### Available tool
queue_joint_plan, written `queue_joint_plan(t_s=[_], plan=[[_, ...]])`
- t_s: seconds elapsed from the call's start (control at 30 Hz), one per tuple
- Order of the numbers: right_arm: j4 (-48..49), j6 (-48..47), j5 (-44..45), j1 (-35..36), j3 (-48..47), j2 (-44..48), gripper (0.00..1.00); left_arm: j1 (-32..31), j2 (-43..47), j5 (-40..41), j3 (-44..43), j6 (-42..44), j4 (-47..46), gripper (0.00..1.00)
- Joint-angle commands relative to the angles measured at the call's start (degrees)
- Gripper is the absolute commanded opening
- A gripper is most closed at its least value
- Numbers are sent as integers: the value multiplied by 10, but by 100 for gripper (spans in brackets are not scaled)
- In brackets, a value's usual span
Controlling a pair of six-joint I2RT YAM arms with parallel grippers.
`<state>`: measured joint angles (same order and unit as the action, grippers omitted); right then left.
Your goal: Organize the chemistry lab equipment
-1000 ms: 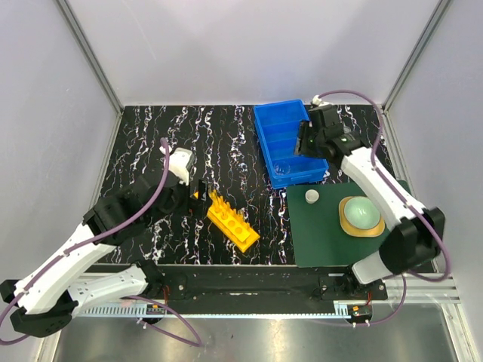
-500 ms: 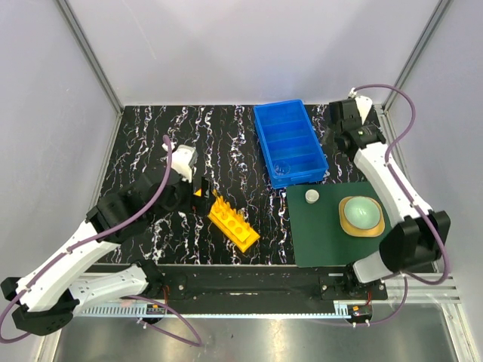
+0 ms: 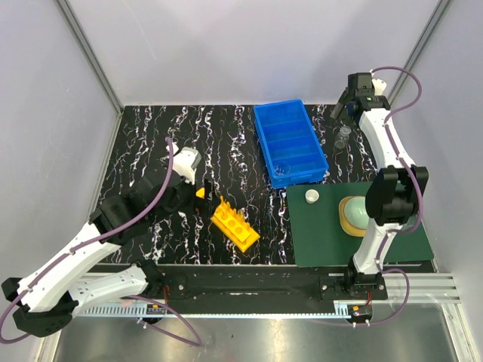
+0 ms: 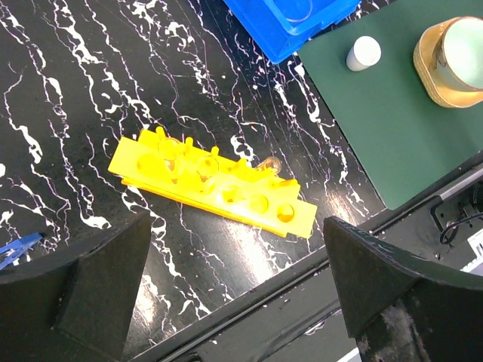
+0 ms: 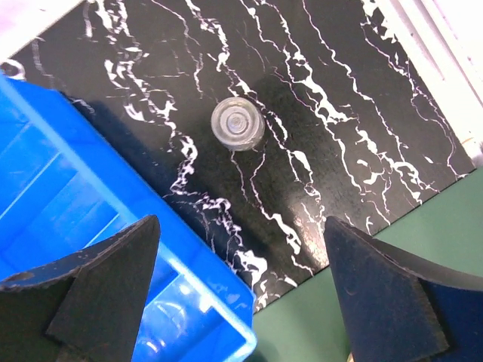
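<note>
The small clear glass beaker (image 3: 343,137) stands upright, free of the blue bin, so I go on lowering my open right gripper until its fingers straddle the beaker's sides (image 5: 238,127).
A yellow rack (image 3: 235,225) lies flat near the table's front, with yellow pegs and round holes along it (image 4: 249,170). My left gripper (image 3: 201,188) hovers just left of and above the rack (image 4: 211,181), open and empty. The blue divided bin (image 3: 290,142) stands at the back centre, with a clear beaker (image 3: 283,169) in its nearest compartment. A small clear glass beaker (image 3: 343,136) stands on the table right of the bin. My right gripper (image 3: 341,111) is open and empty above that beaker (image 5: 236,124). A small white round piece (image 3: 312,196) sits on the green mat.
The dark green mat (image 3: 324,234) covers the front right, with a pale green dome on a tan disc (image 3: 353,213) partly behind my right arm. A small blue object (image 4: 15,249) lies at the left edge of the left wrist view. Enclosure walls surround the table.
My right arm has swung from over the bin's right side to the back right corner, uncovering the small glass beaker on the table. My left gripper has crept slightly right.
</note>
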<state>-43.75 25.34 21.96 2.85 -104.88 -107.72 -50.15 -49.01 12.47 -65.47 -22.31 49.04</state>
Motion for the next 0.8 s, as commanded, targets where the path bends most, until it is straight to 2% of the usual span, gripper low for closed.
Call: queue_joint_plan(t_s=[0.0,0.23,0.77], plan=[[-29,-7,-31,-17,-43,-61,98,2,0,-21,14,2,-46,99],[-19,-7,-82,-52,-78,-142,100,2,-8,-32,30,3,-63,99],[-30,-18,-120,-65,-179,-258,100,6,-44,-32,30,22,-74,99]])
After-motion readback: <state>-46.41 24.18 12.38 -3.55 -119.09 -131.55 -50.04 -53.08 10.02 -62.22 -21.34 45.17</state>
